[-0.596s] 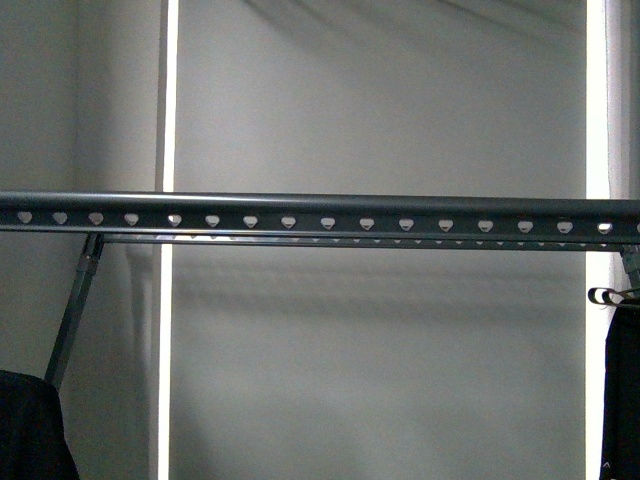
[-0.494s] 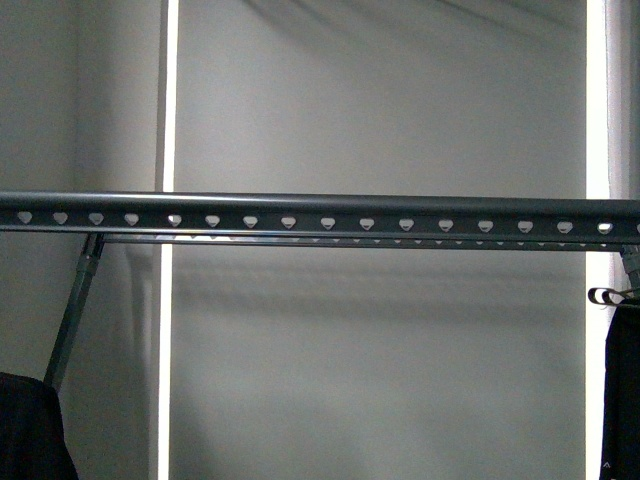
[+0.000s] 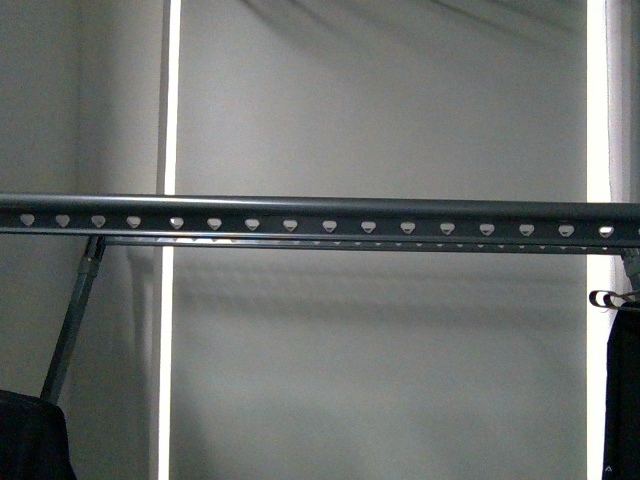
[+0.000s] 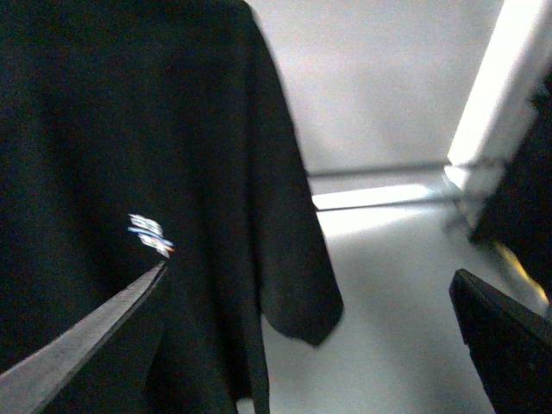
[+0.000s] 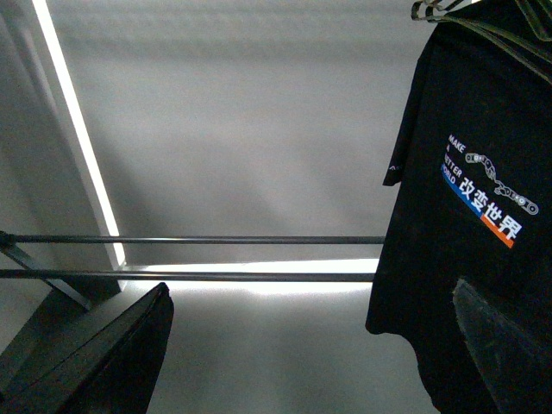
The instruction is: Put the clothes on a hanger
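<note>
The black shirt's sleeve hangs (image 4: 293, 237) next to the shirt's body (image 4: 185, 164) as it would from a held-up shoulder, so the shirt should follow when the robot lifts the hanger.
In the right wrist view a black T-shirt (image 5: 466, 216) with a white, blue and orange print hangs on a metal hanger (image 5: 435, 10), of which only a bit shows at the frame's edge. My right gripper (image 5: 310, 289) is open and empty, with one finger just in front of the shirt's hem. In the front view this shirt (image 3: 622, 400) hangs at the far right under a hanger hook (image 3: 608, 297). In the left wrist view another black shirt (image 4: 129, 172) with a small print hangs close by. My left gripper (image 4: 310, 272) is open and empty beside its sleeve.
A grey clothes rail (image 3: 320, 215) with a row of holes runs across the front view, with a slanted strut (image 3: 75, 310) at the left. A black cloth (image 3: 30, 440) shows at the lower left. Two thin bars (image 5: 190, 257) cross the right wrist view. A grey wall stands behind.
In the front view the black cloth at the lower left has sunk lower. The rail sits very slightly lower in the picture.
</note>
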Robot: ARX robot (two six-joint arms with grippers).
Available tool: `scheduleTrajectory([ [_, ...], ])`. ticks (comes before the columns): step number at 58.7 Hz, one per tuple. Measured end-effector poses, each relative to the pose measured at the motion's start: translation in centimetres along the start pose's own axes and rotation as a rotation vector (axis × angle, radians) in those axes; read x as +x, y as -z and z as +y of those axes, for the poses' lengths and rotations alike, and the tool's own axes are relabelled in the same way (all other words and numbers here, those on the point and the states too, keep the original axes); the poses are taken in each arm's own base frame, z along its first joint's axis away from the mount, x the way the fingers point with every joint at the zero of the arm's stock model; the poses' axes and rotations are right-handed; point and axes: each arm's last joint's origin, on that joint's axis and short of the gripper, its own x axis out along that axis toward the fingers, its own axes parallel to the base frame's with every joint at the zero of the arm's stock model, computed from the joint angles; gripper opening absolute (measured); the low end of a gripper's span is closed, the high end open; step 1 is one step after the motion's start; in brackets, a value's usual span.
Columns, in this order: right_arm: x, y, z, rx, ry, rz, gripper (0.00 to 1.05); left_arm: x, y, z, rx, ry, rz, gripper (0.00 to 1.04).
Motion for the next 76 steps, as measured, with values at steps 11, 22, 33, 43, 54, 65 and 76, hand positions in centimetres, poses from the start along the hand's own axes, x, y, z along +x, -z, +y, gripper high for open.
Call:
scheduleTrajectory([
  [11,0.0,0.0,0.0,0.000,-0.002,0.000,0.97,6.2,-8.3,3.4,-0.221,-0.252,0.085,0.98],
  [22,0.0,0.0,0.0,0.000,-0.002,0.000,0.97,13.5,-11.1,5.0,-0.579,-0.382,0.214,0.98],
  [33,0.0,0.0,0.0,0.000,-0.002,0.000,0.97,18.8,-13.1,5.3,-0.774,-0.460,0.177,0.98],
  [43,0.0,0.0,0.0,0.000,-0.002,0.000,0.97,21.7,-15.3,5.9,-0.856,-0.519,0.080,0.98],
  [54,0.0,0.0,0.0,0.000,-0.002,0.000,0.97,23.4,-14.9,7.1,-0.879,-0.593,0.086,0.98],
  [65,0.0,0.0,0.0,0.000,-0.002,0.000,0.97,23.7,-13.9,8.6,-0.884,-0.666,0.087,0.78],
  [76,0.0,0.0,0.0,0.000,-0.002,0.000,0.97,23.4,-13.3,10.2,-0.875,-0.705,0.083,0.44],
])
